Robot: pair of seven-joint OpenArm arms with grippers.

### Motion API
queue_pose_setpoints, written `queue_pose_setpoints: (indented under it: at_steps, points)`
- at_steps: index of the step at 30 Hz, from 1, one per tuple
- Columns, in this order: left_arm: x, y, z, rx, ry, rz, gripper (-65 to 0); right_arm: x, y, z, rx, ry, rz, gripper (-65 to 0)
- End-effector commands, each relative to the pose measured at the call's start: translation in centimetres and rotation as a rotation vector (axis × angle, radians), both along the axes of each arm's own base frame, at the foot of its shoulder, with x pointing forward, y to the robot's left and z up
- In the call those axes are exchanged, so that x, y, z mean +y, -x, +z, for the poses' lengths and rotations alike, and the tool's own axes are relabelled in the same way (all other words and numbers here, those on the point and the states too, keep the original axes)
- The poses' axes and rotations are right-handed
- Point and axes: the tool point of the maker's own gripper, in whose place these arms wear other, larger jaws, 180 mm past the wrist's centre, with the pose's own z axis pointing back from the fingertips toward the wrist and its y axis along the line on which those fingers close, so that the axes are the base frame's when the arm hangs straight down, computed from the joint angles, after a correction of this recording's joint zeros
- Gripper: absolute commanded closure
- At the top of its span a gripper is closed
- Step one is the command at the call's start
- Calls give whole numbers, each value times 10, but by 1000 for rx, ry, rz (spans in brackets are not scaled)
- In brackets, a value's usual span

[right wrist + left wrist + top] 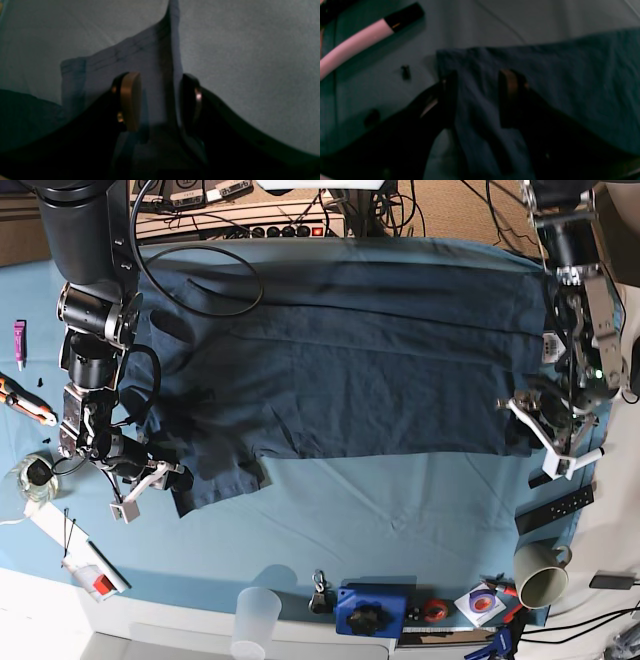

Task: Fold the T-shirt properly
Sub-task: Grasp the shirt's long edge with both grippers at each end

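Observation:
I keep lowering my left gripper, since its open fingers are over the T-shirt's edge (447,57) near the T-shirt's corner, and then close it on the cloth in their gap (479,100).
The dark navy T-shirt (340,370) lies spread flat across the lighter blue tablecloth (400,510). My right gripper (160,478) is at the shirt's lower left sleeve. In the right wrist view the stitched sleeve cloth (112,60) runs up in a ridge between the fingers (130,100), and the gripper (160,100) is open around it. My left gripper (535,425) is at the shirt's right edge. In the left wrist view, bunched cloth (480,112) sits between the two fingers (510,85) of that gripper (478,97), which is also open.
A beige mug (545,580), a black strip (555,510), a blue box (370,610) and a translucent cup (257,615) stand along the front. Small tools (25,405) and a tape roll (35,478) lie at the left. A pink and black pen (365,37) lies nearby. Cables (200,280) cross the shirt's back left.

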Motion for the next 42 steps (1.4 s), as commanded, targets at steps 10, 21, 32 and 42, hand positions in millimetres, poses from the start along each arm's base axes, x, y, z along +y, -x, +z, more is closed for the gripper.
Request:
queue_pose_setpoints:
  at_steps: [10, 21, 32, 42]
  points:
    - [16, -23, -24, 84, 69, 63, -258, -5, -4, 5, 3, 31, 5, -258]
    - [6, -6, -55, 184, 130, 73, -69, -2, 2, 0, 49, 35, 27, -21]
    - [-1, -3, -49, 208, 165, 61, 0, -19, -3, 19, 80, 118, -6, 0]
    - [-17, -7, -11, 185, 206, 5, 0, -19, -23, 67, -45, 159, 13, 0]
